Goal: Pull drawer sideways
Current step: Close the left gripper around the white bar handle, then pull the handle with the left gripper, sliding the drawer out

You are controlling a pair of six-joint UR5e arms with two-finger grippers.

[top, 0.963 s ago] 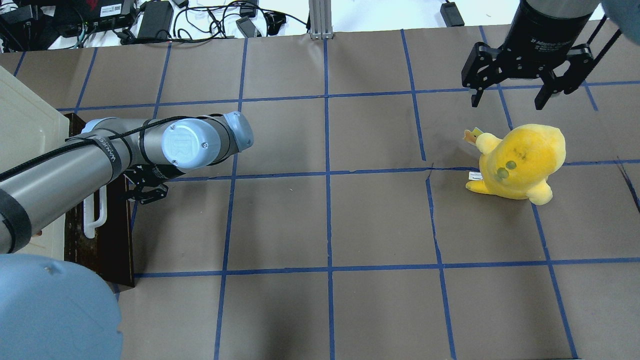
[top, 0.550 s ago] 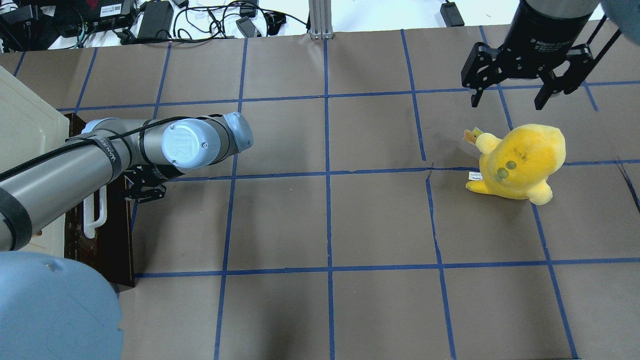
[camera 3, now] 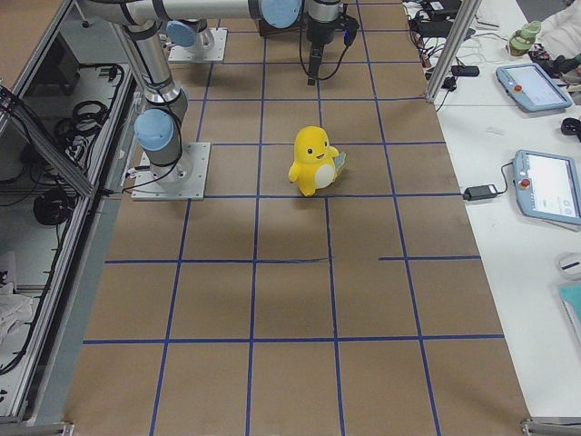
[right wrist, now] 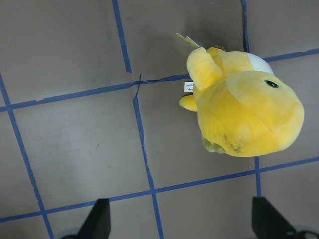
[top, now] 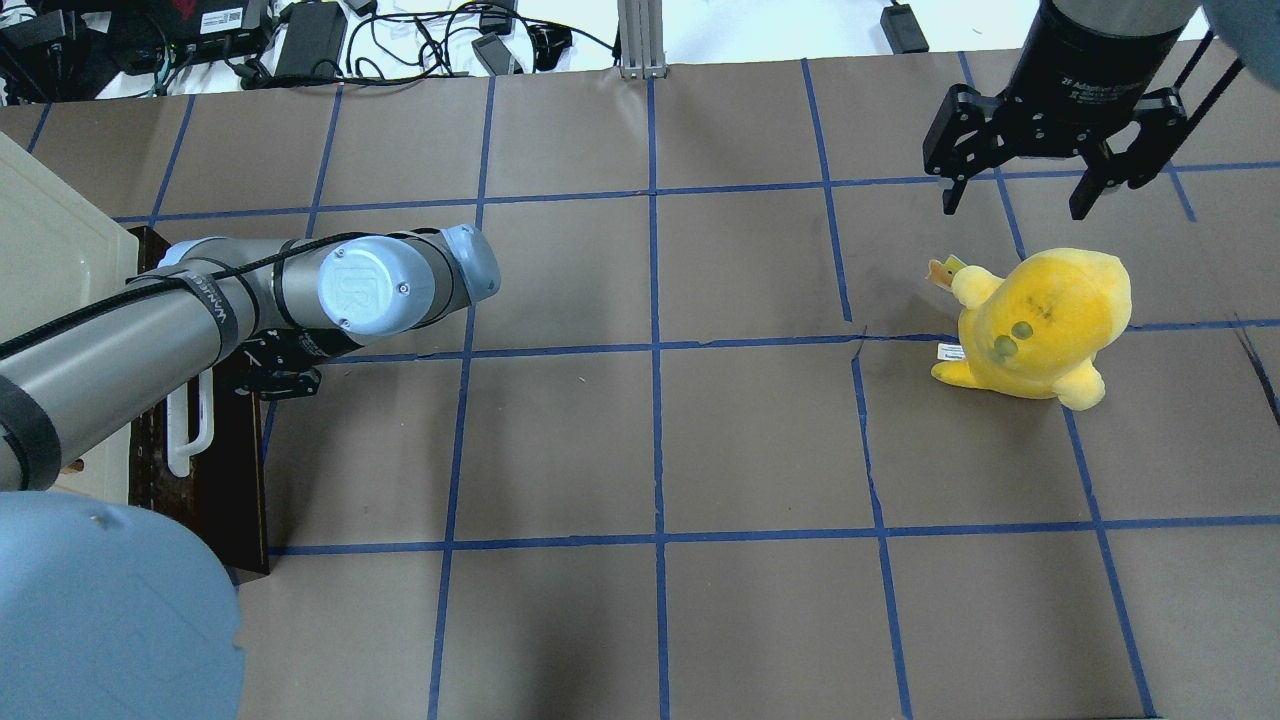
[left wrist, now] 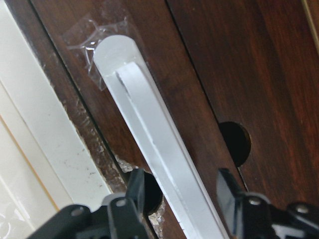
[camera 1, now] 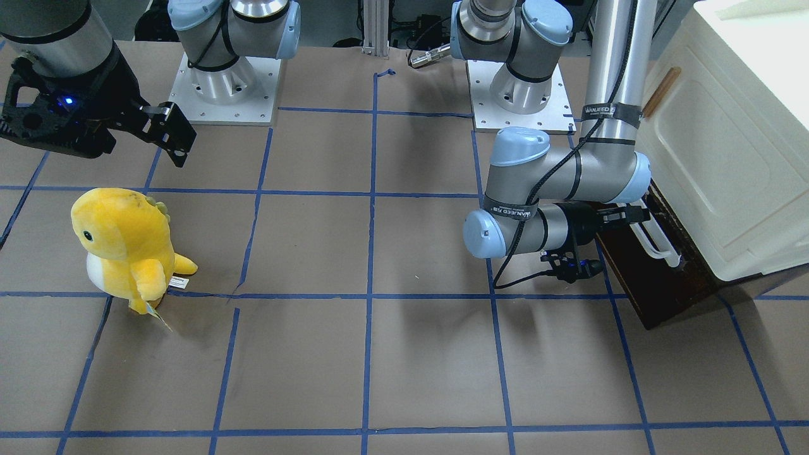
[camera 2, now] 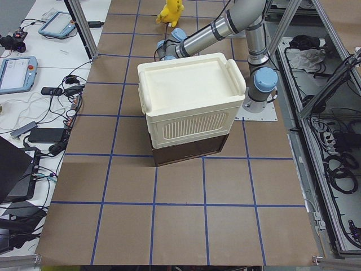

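My gripper will pull the drawer's handle, and the drawer will slide straight out and leave the cabinet in place, because narrow open seams run along the edges of the drawer front.
The drawer has a dark brown wooden front with a long white bar handle and sits low under the cream cabinet at the table's left. My left gripper is open at the handle. In the left wrist view its two fingers stand on either side of the white bar. I cannot tell whether they touch it. The drawer front lies close against the cabinet. My right gripper is open and empty, high at the far right.
A yellow plush toy stands on the brown paper just below my right gripper and also shows in the right wrist view. Cables and power bricks lie beyond the table's far edge. The cream cabinet fills the left end.
My left arm has shifted a little left, bringing its gripper closer to the drawer handle. The right arm, the plush toy and the drawer have not moved.
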